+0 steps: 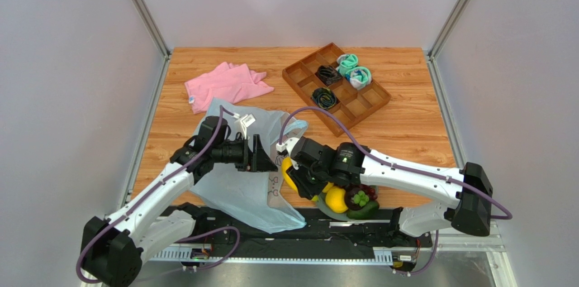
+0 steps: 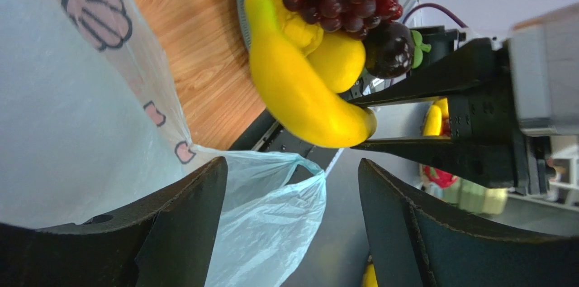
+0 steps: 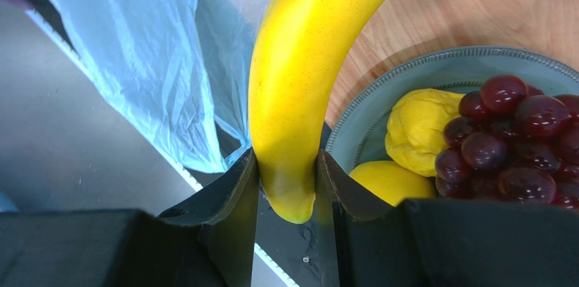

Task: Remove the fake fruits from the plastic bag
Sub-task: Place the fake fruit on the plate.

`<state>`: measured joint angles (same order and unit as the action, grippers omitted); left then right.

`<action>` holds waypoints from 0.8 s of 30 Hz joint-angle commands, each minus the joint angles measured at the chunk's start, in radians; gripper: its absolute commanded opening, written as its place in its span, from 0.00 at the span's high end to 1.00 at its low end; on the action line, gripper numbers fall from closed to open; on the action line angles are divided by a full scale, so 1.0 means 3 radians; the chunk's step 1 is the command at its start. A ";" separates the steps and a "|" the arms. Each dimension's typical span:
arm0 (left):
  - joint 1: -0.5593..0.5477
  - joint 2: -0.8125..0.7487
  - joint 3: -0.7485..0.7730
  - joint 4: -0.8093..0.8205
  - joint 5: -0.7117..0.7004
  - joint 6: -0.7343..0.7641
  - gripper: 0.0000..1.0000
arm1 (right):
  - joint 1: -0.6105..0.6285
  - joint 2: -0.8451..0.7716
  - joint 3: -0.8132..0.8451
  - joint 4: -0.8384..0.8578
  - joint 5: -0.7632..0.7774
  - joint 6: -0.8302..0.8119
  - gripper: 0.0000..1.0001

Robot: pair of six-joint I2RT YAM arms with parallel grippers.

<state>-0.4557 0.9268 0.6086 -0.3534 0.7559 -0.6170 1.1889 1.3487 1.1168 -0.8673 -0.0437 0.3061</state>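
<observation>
I should take the banana's upper end [image 1: 286,164] with my left gripper and lay the banana on the plate, because my right gripper reaches over the plate and holds the banana's lower end [image 3: 290,207].
My right gripper [image 3: 289,182] is shut on the lower end of the yellow banana [image 3: 306,63], holding it beside the grey plate [image 3: 414,70]. On that plate lie a dark red grape bunch [image 3: 516,137] and two yellow lemons [image 3: 421,127]. The pale-blue plastic bag [image 1: 234,185] lies flat on the table under my left arm. My left gripper [image 2: 292,226] stands open, with nothing between its fingers. In the left wrist view the banana [image 2: 299,90] hangs just ahead, held by the right gripper's fingers [image 2: 435,87].
A pink cloth [image 1: 227,83] lies at the back left. A wooden divided tray [image 1: 363,107] with rolled socks [image 1: 353,70] sits at the back right. The plate [image 1: 325,210] of fruit sits at the table's near edge, by the black base rail [image 1: 340,233].
</observation>
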 commanded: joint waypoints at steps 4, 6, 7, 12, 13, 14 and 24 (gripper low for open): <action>0.0010 0.0489 0.0067 0.0630 0.0057 -0.0893 0.19 | 0.0015 -0.0257 -0.0158 0.0237 0.0294 0.0156 1.00; -0.0010 0.0658 0.0103 0.0728 0.0063 -0.0995 0.19 | 0.0005 -0.0303 -0.0210 0.0263 0.0289 0.0120 1.00; -0.0030 0.0714 0.0124 0.0769 0.0073 -0.1021 0.23 | 0.0005 -0.0313 -0.0220 0.0278 0.0289 0.0110 1.00; -0.0265 0.1036 0.0221 0.0998 0.0134 -0.1226 0.33 | -0.0015 -0.0354 -0.0312 0.0396 0.0212 -0.0008 1.00; -0.0301 0.1073 0.0277 0.1014 0.0129 -0.1231 0.36 | -0.0031 -0.0359 -0.0312 0.0396 0.0207 -0.0023 1.00; -0.0337 0.1103 0.0298 0.1065 0.0114 -0.1236 0.38 | -0.0041 -0.0364 -0.0312 0.0401 0.0202 -0.0074 1.00; -0.0434 0.1303 0.0328 0.1076 0.0017 -0.1257 0.97 | -0.0112 -0.0518 -0.0419 0.0457 0.0192 -0.0228 1.00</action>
<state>-0.5774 1.3029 0.6777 -0.0639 0.7609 -0.9966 1.1637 1.2320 0.9936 -0.7982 0.0177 0.2760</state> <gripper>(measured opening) 0.376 0.338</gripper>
